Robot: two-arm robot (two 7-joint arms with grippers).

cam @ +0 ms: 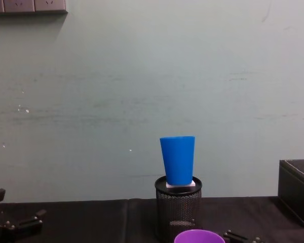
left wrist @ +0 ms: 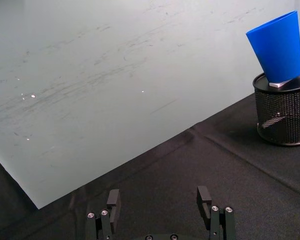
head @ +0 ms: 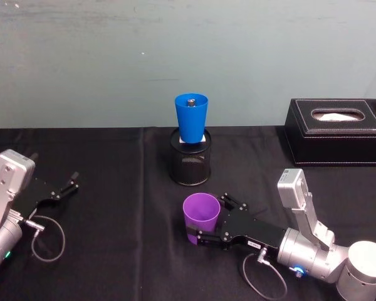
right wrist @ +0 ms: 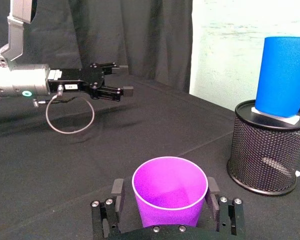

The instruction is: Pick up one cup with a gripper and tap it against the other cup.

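Note:
My gripper will tap the purple cup against the blue cup (cam: 178, 160), and the blue cup should stay upright because its base is on a white pad (cam: 192, 184).
The purple cup (head: 201, 216) (right wrist: 170, 192) stands upright on the black tablecloth, near the front centre; its rim (cam: 198, 236) also shows in the chest view. My right gripper (head: 211, 220) (right wrist: 165, 194) is open, with one finger on each side of the cup's upper body and a small gap to each. The blue cup (head: 192, 117) (cam: 178, 159) (right wrist: 282, 75) (left wrist: 281, 46) stands upright on a white pad on top of the black wire-mesh pen holder (head: 190, 160), behind the purple cup. My left gripper (head: 74, 182) (left wrist: 159, 197) (right wrist: 126, 79) rests open at the left, holding nothing.
A black tissue box (head: 338, 132) stands at the back right. The pale wall (head: 113, 56) rises right behind the table's far edge. A loose cable (head: 47, 238) loops beside the left arm. Bare black cloth lies between the two arms.

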